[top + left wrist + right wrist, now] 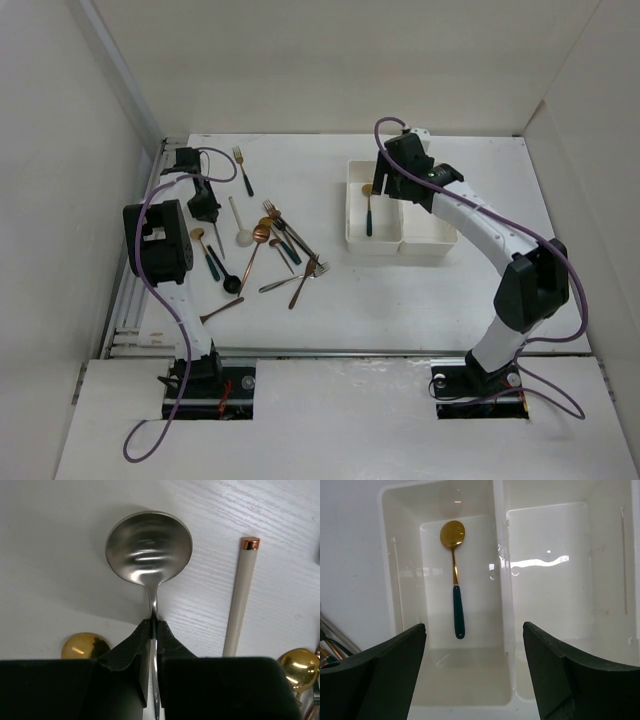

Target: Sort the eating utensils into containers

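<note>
The silver spoon in my left gripper is far from the bin holding the gold spoon [372, 212]. So my right gripper should take the silver spoon by its handle [219, 239] and carry it to that bin.
My left gripper [154, 625] is shut on the neck of a silver spoon [148, 547], whose bowl points away from it and casts a shadow on the table. In the top view this gripper [205, 207] is at the far left, beside the pile of forks and spoons [280, 245]. My right gripper [474, 626] is open and empty above the two joined white bins. The left bin [405, 580] holds one gold spoon with a dark handle [454, 575]. The right bin [560, 605] holds nothing. The top view shows the right gripper [385, 182] over the left bin [356, 215].
A white-handled utensil with a copper tip [240, 600] and two gold spoon bowls [85, 646] [298, 662] lie close to the held spoon. A single fork [241, 170] lies at the far left. White walls enclose the table, and a rail [130, 290] runs along its left edge.
</note>
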